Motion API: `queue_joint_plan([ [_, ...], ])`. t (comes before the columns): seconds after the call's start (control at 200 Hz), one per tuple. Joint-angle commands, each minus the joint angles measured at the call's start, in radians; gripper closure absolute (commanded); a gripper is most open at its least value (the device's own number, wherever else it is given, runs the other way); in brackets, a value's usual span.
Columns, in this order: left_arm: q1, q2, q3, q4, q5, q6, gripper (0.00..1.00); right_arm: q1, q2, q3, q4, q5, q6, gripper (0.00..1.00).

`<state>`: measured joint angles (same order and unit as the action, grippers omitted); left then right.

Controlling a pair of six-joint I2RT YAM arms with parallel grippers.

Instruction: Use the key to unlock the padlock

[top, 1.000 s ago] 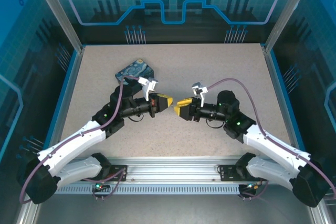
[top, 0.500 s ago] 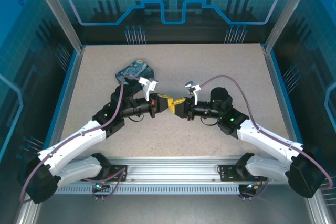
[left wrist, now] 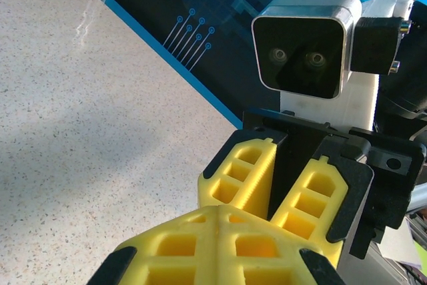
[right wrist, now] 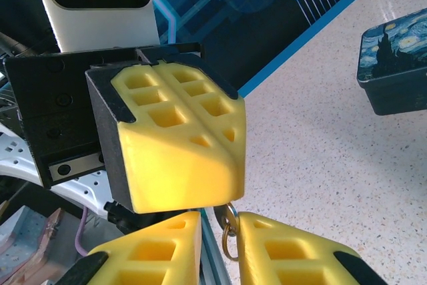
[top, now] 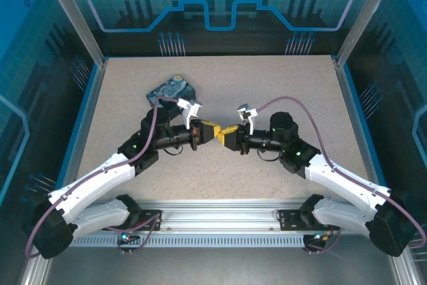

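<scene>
My left arm has the tin crooked (top: 173,87) behind it, so next my left gripper leaves the key to my right gripper and pulls the tin to the middle (top: 221,112).
My two grippers meet tip to tip over the middle of the table. The left gripper (top: 215,131) is shut, and the key's round metal head (right wrist: 227,217) with a small ring sticks out just below its yellow tips. My right gripper (right wrist: 220,223) has its jaws a little apart on either side of that head. The head touches one right finger, and a gap shows on the other side. In the left wrist view, the left gripper (left wrist: 219,211) has its tips pressed together, right against the right gripper's yellow fingers (left wrist: 248,175). The padlock is out of view.
A blue-and-yellow starry-night tin (top: 172,90) lies on the speckled table (top: 280,91) behind the left arm, and it sits at the upper right in the right wrist view (right wrist: 395,65). Blue walls with metal posts enclose the table, and a metal rail runs along its near edge.
My right gripper has moved left until its tips met the left gripper's, and its jaws have narrowed around the key's head. The left arm has stayed still.
</scene>
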<state>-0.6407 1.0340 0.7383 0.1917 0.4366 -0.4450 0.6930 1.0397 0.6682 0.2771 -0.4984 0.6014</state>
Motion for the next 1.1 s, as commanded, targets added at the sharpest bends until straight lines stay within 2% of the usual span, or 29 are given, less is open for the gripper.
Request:
queue_joint_plan([
  [0.0,-0.003,0.010,0.022,0.008,0.011,0.010,1.00,-0.001,0.000,0.038,0.015,-0.025,-0.002,0.79],
  [0.215,-0.003,0.011,0.022,0.007,0.011,0.010,1.00,-0.001,0.019,0.045,0.012,-0.027,0.000,0.83],
  [0.395,-0.003,0.015,0.025,0.011,0.011,0.011,0.99,-0.002,0.016,0.036,0.007,-0.023,0.004,0.91],
  [0.595,-0.002,0.011,0.046,-0.020,-0.018,0.037,0.84,-0.002,0.019,0.050,-0.054,0.005,-0.003,0.99],
  [0.76,0.014,0.006,0.106,-0.133,-0.111,0.073,0.60,-0.009,0.012,0.050,-0.100,0.046,-0.008,1.00],
  [0.87,0.068,0.003,0.137,-0.186,-0.125,0.064,0.51,-0.022,0.002,0.047,-0.152,0.078,-0.014,1.00],
  [1.095,0.236,0.068,0.172,-0.306,-0.164,0.060,0.31,-0.039,-0.041,0.021,-0.213,0.158,-0.024,1.00],
])
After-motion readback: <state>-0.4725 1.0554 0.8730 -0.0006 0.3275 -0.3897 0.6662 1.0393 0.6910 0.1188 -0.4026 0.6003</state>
